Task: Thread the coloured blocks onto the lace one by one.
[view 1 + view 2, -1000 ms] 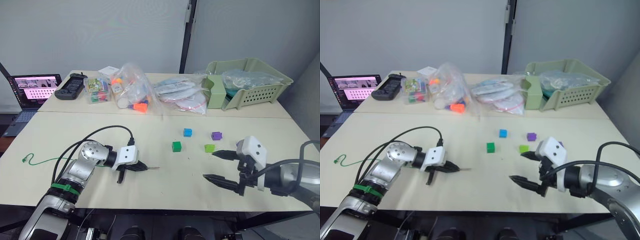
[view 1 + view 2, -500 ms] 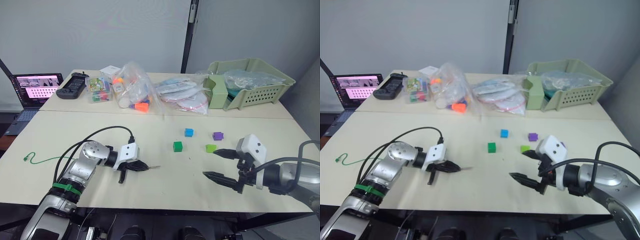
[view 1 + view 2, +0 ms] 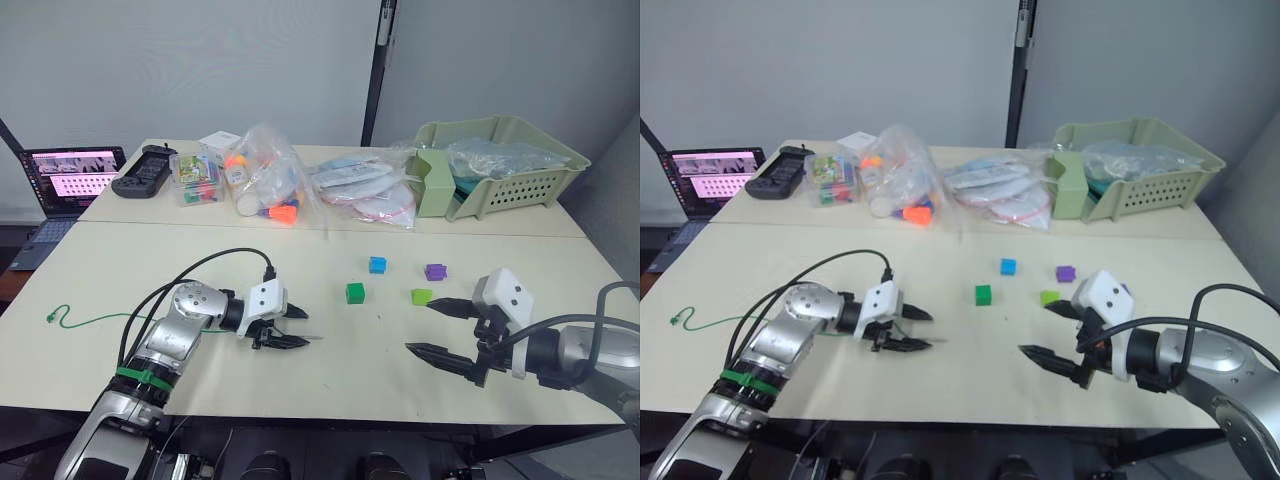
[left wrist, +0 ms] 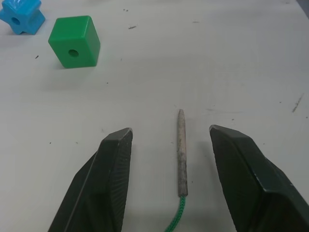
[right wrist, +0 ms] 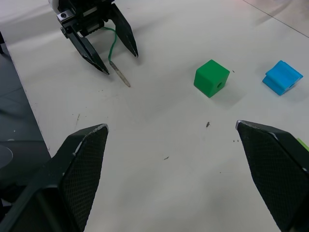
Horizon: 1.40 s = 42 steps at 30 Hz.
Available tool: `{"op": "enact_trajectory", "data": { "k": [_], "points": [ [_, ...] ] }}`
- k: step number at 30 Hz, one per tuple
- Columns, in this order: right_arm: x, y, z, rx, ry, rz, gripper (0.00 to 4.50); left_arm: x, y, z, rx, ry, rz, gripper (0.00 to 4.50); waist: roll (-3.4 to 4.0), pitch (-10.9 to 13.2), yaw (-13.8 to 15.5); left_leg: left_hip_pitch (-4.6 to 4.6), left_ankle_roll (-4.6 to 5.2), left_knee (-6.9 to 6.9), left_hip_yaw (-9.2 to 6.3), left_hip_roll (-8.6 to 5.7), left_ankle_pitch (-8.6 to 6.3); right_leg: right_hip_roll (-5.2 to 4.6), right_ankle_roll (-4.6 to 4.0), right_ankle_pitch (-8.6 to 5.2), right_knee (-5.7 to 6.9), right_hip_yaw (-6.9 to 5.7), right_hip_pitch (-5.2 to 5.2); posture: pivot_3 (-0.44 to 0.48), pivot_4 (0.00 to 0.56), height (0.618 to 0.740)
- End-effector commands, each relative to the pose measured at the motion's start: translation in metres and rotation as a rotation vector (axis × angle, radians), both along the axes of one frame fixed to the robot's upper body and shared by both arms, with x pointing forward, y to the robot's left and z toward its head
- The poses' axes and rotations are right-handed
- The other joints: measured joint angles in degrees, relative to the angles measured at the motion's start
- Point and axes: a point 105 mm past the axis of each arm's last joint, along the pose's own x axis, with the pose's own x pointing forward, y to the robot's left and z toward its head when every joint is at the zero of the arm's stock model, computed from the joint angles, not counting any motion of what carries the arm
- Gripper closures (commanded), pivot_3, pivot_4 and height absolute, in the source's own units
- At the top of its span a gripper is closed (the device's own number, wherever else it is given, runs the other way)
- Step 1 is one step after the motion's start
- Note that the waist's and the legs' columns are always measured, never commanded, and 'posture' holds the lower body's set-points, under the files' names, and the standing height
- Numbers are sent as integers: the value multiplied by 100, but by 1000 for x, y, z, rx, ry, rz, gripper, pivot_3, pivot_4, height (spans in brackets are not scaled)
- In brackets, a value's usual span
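Observation:
The lace bends only point(image 4: 178, 212) past the tip's end. The lace's grey tip point(image 4: 182, 153) should stay straight when I lift it, and the green lace should trail behind.
My left gripper point(image 3: 301, 328) is open low over the table at the left. The lace's stiff grey tip point(image 4: 181, 153) lies on the table between its fingers point(image 4: 113, 179), touching neither. The green lace point(image 3: 90, 321) trails back to the table's left edge. Ahead of that gripper sit a dark green block point(image 3: 354, 292) and a blue block point(image 3: 377, 265), with a lime green block point(image 3: 421, 296) and a purple block point(image 3: 435, 271) further right. My right gripper point(image 3: 420, 328) stands wide open and empty just this side of the lime green block.
A black cable point(image 3: 215, 262) loops over my left arm. Along the far table stand a laptop point(image 3: 70, 180), a black controller point(image 3: 140, 172), a small box of toys point(image 3: 195, 180), plastic bags point(image 3: 265, 185) and a green basket point(image 3: 500, 165).
My left gripper has opened and let go of the lace tip, which now lies between its fingers. The right arm has not moved.

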Motion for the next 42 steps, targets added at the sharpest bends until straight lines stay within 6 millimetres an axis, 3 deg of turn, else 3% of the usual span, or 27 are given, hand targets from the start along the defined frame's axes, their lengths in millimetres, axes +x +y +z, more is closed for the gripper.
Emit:
{"op": "enact_trajectory", "data": {
  "k": [1,7,16,17,23,28,33,42],
  "points": [
    [0,1,7,6,-34,6,0,-2,5,6,-55,-35,-9,1863,0,0,-1,0,0,0,0,0,0,0,0,0,0,0,0,0,150,734],
    [0,1,5,5,-34,5,0,-7,16,-9,-64,-44,-3,1863,0,0,10,1,0,0,1,-2,0,-4,0,0,-1,0,1,0,150,734],
    [1,1,6,1,-42,6,0,2,19,-22,3,-53,34,1863,0,0,33,3,0,1,1,-2,0,-3,0,0,-1,0,5,0,150,734],
    [1,1,6,1,-42,6,0,2,19,-22,4,-54,34,2415,1,-1,33,4,0,1,1,-2,0,-3,0,0,-1,0,7,0,150,734],
    [0,2,7,1,-47,9,0,-1,21,-30,24,-11,26,4352,1,-1,33,9,0,2,1,-1,1,-2,0,0,1,0,11,0,150,734],
    [0,2,6,-3,-47,8,0,-1,19,-28,4,-6,32,4472,1,-1,27,9,0,1,1,0,1,-1,0,0,1,0,11,0,150,734],
    [0,2,6,1,-43,8,0,-1,16,-17,-55,-6,29,4472,1,-1,25,9,0,1,1,-1,0,-2,0,0,1,0,10,0,150,734],
    [-7,-5,-1,67,-7,-70,0,-5,1,35,-128,-42,-69,4472,0,0,41,-3,0,1,-2,-2,0,-2,0,0,0,-1,1,0,150,734]
  ]
}}
